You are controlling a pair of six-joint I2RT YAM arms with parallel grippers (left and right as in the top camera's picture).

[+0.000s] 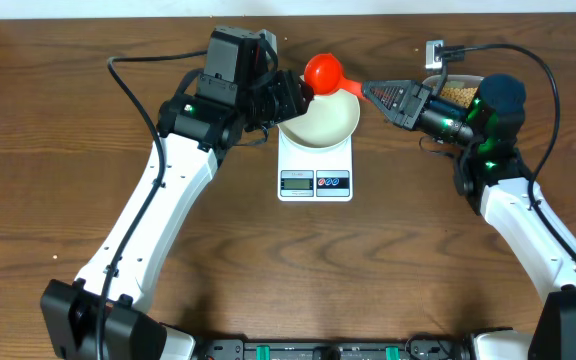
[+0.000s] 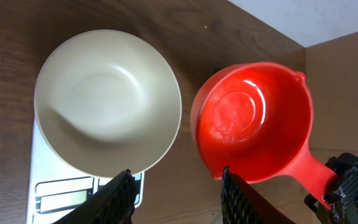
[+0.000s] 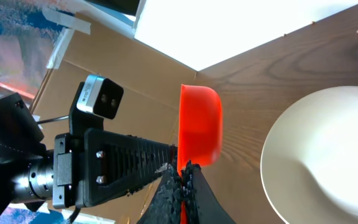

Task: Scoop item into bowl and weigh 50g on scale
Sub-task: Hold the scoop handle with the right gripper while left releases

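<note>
The red scoop is held by my right gripper far out on its handle point(image 1: 357, 90), so my left gripper should hold the scoop steady while my right gripper takes hold again closer to its cup point(image 1: 345, 84).
The cream-white bowl point(image 1: 320, 122) sits empty on the white scale point(image 1: 315, 182); it also shows in the left wrist view point(image 2: 107, 102) and the right wrist view point(image 3: 328, 155). My right gripper point(image 1: 371, 92) is shut on the handle of an empty red scoop point(image 1: 323, 72), held just behind the bowl's far rim. The scoop's empty inside shows in the left wrist view point(image 2: 253, 121), and it appears edge-on in the right wrist view point(image 3: 199, 124). My left gripper point(image 1: 296, 92) is open and empty at the bowl's left rim, its fingers point(image 2: 176, 190) apart. The tan beans point(image 1: 456, 93) lie in a tub at the back right.
The scale's display and buttons point(image 1: 315, 181) face the front edge. A small grey camera with a black cable point(image 1: 434, 50) is mounted on my right arm. The tub of beans is partly hidden by my right arm point(image 1: 488, 110). Cardboard walls stand at the left and right sides of the table.
</note>
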